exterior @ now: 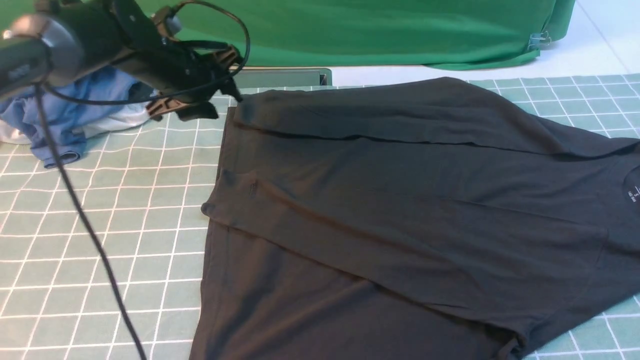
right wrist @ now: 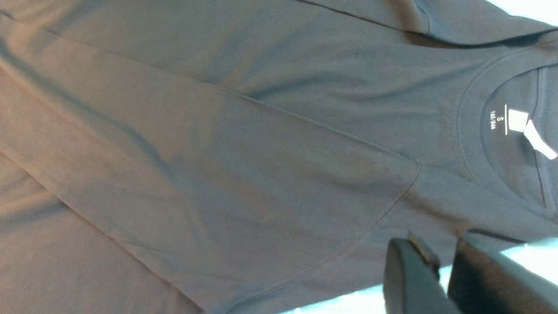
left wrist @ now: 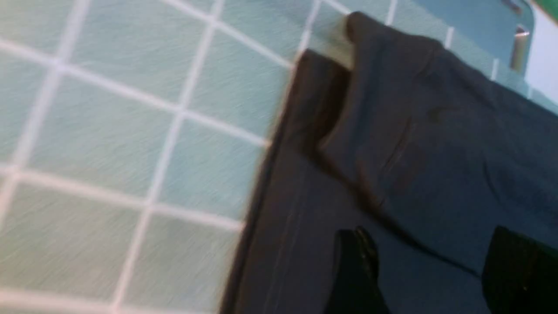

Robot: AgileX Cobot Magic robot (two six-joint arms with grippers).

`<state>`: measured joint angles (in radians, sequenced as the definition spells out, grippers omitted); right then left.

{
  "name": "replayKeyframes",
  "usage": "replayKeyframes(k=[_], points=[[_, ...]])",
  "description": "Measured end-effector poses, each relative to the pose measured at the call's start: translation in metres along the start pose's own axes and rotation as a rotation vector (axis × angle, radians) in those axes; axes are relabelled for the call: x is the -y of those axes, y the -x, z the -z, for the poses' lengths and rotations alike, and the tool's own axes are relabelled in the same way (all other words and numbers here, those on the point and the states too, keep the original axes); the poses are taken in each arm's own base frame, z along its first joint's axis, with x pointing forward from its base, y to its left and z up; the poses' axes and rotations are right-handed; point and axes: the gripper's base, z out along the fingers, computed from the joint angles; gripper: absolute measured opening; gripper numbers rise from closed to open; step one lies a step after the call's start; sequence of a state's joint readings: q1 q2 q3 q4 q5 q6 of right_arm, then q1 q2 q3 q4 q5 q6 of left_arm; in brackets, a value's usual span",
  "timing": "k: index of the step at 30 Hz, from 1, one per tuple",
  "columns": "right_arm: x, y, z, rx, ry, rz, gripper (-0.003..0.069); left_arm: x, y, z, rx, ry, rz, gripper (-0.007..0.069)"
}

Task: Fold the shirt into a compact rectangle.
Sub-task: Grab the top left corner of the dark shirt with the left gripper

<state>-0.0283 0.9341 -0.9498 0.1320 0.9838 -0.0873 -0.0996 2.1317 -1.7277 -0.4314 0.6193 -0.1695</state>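
A dark gap (exterior: 324, 138) lies between the sleeve and the shirt's hem, so the sleeve should swing across the shirt while the hem stays flat when I pull the far sleeve's end (exterior: 249, 111).
The black shirt (exterior: 400, 210) lies flat on the checked mat, collar and size label (exterior: 631, 192) at the right and hem at the left. The near sleeve is folded in over the middle, the far sleeve lies along the far edge, and no chest print shows. My left gripper (exterior: 212, 102) hovers open at the shirt's far left corner. In the left wrist view its fingers (left wrist: 353, 270) stand wide apart over the folded edge of the shirt (left wrist: 436, 144). The right gripper (right wrist: 444, 248) is outside the front view. In the right wrist view it is partly open and empty, near the shirt's edge below the collar label (right wrist: 516, 120).
A pile of blue and white clothes (exterior: 75, 115) lies at the far left under the left arm. The big green cloth (exterior: 375, 30) hangs across the back. The green checked mat (exterior: 100, 225) covers the table. A black cable (exterior: 85, 220) dangles over its left side.
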Motion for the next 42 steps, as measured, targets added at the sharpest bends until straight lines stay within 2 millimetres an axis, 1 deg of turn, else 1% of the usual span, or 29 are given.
replayKeyframes(k=[3, 7, 15, 17, 20, 22, 24, 26, 28, 30, 33, 34, 36, 38, 39, 42], points=[[0.000, 0.000, 0.000, 0.000, 0.001, 0.000, 0.0177, -0.004, 0.001, -0.021, -0.013, -0.006, 0.007, 0.0393], [0.000, 0.001, 0.000, 0.006, 0.000, 0.000, 0.0181, -0.008, 0.002, -0.038, -0.004, -0.014, 0.034, 0.0395], [0.001, 0.006, 0.000, 0.069, -0.005, 0.000, 0.0186, -0.017, 0.001, -0.058, 0.041, -0.021, 0.073, 0.0395], [0.001, 0.007, 0.000, 0.075, -0.006, 0.000, 0.0186, -0.018, 0.001, -0.060, 0.046, -0.021, 0.074, 0.0395], [0.001, 0.007, 0.000, 0.081, -0.006, -0.001, 0.0186, -0.017, 0.003, -0.061, 0.073, -0.030, 0.073, 0.0391], [0.001, 0.007, 0.000, 0.082, -0.006, -0.001, 0.0186, -0.017, 0.006, -0.061, 0.107, -0.035, 0.077, 0.0371], [0.001, 0.007, 0.000, 0.082, -0.006, -0.001, 0.0186, -0.017, 0.010, -0.060, 0.148, -0.040, 0.078, 0.0335], [0.001, 0.007, 0.000, 0.082, -0.006, -0.001, 0.0190, -0.016, 0.012, -0.060, 0.176, -0.045, 0.084, 0.0288], [0.001, 0.007, 0.000, 0.082, -0.006, -0.002, 0.0194, -0.016, 0.013, -0.060, 0.183, -0.046, 0.085, 0.0221], [0.001, 0.007, 0.000, 0.082, -0.006, -0.002, 0.0197, -0.016, 0.012, -0.060, 0.170, -0.045, 0.085, 0.0162], [0.001, 0.007, 0.000, 0.082, -0.006, -0.002, 0.0198, -0.017, 0.008, -0.060, 0.125, -0.041, 0.067, 0.0050], [0.001, 0.007, 0.000, 0.082, -0.006, -0.002, 0.0198, -0.016, 0.007, -0.060, 0.117, -0.040, 0.057, 0.0030], [0.001, 0.008, 0.000, 0.083, -0.006, 0.005, 0.0198, -0.014, 0.008, -0.058, 0.097, -0.043, 0.039, 0.0014], [0.001, 0.008, 0.000, 0.084, -0.006, 0.010, 0.0198, -0.011, 0.010, -0.054, 0.089, -0.045, 0.018, 0.0014], [0.001, 0.008, 0.000, 0.090, -0.007, 0.014, 0.0198, -0.004, 0.013, -0.045, 0.077, -0.040, -0.039, 0.0020], [0.001, 0.009, 0.000, 0.099, -0.008, 0.016, 0.0198, 0.010, 0.016, -0.032, 0.067, -0.013, -0.128, 0.0054]])
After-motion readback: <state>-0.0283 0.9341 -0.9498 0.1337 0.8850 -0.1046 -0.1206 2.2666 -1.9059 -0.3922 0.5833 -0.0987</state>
